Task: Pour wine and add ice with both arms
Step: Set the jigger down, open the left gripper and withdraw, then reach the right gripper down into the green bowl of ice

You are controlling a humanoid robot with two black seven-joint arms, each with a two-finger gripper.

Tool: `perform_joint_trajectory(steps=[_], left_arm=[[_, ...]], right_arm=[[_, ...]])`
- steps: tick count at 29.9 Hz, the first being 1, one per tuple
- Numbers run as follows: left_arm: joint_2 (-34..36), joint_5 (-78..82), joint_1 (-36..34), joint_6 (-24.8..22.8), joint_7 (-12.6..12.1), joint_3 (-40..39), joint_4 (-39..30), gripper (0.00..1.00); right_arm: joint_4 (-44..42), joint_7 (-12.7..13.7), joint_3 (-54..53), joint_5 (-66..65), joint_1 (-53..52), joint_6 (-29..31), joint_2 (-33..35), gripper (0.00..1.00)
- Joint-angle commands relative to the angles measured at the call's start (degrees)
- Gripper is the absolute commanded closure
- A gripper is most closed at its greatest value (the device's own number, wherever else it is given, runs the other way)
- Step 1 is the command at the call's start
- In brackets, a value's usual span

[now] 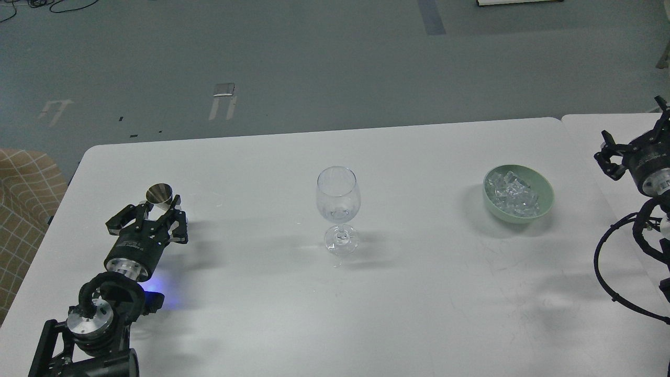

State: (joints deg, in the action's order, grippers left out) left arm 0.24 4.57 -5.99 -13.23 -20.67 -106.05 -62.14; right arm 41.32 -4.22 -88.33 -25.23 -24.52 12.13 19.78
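Observation:
I expect one clear ice cube (516,186) to come away by itself when I raise it, since the ice cubes lie loosely heaped (513,196) and show separate edges.
A clear wine glass (338,199) stands upright at the table's middle, with a barely visible bit of clear wine (337,213) at the bottom of its bowl. Clear ice cubes (512,195) fill a pale green bowl (546,189) to the right. My left gripper (157,208) is at the table's left, open around a small shiny metal cup (159,193) whose mouth faces up towards me. My right gripper (633,131) hangs at the right edge, right of the bowl, open and empty.
The white table (261,293) meets a second white table (591,128) at the right. A checked tan seat (23,199) is beyond the left edge. Black cables (607,272) loop from my right arm.

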Motion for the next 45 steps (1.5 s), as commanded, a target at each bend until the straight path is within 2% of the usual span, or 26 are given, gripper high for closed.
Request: perform_joint_trajectory(steps=[1,4,9,17,21,24,27,30,35,38,40,42,45], left_arm=[[0.5,0.0,0.2,2.7,-0.5,0.1,-3.4,0.24],[1.1,0.0,0.1,4.8,-0.8,0.3,-5.6,0.10],[2.3,0.0,0.1,5.5,-1.0,0.4,-7.5,0.09],[5.3,0.0,-0.3,11.6,-1.3,0.9,-18.6,0.04],[9.0,0.5,-0.9,11.5,-0.9,3.7,-21.3,0.03],[13.2,0.6,-5.0,12.3,-0.3,6.2,-21.7,0.03],[14.9,0.7,-8.0,14.2,-0.4,6.5,-21.3,0.04],[16.9,0.8,-11.3,14.8,-1.1,6.5,-20.5,0.13],[18.0,0.9,-13.8,14.2,-1.4,8.0,-17.3,0.13],[18.2,1.2,-14.0,12.7,0.4,8.7,-17.0,0.09],[18.3,3.8,-13.5,10.2,5.1,8.8,-17.0,0.06],[18.4,5.4,-13.4,9.7,7.5,9.0,-17.0,0.04],[19.3,5.5,-13.5,9.9,6.2,10.3,-17.6,0.03]], right_arm=[[-0.1,0.0,0.0,0.0,0.0,0.0,0.0,0.00],[-0.2,0.0,0.0,0.0,0.0,0.1,-0.1,0.00],[-0.2,-0.1,0.0,0.0,0.1,0.2,-0.1,0.00],[0.1,-0.1,-0.1,0.2,0.4,0.6,0.0,0.00],[1.0,-0.1,-0.4,0.2,0.2,0.7,-0.1,0.00],[3.5,0.0,-0.6,0.2,0.0,0.7,0.0,0.00],[5.5,0.1,-0.6,0.2,-0.1,0.5,0.1,0.00],[6.2,0.2,-0.6,0.2,-0.4,0.5,-0.1,0.00],[6.1,0.2,-0.1,0.0,-0.6,0.8,0.6,0.00],[6.3,0.2,0.3,-0.1,-1.5,0.9,0.7,0.00],[6.3,0.4,0.8,-1.1,-3.5,0.9,0.9,0.00],[6.4,0.4,3.7,-2.8,-5.4,0.9,1.9,0.00],[7.6,0.1,9.8,-5.9,-7.8,0.8,5.3,0.00]])
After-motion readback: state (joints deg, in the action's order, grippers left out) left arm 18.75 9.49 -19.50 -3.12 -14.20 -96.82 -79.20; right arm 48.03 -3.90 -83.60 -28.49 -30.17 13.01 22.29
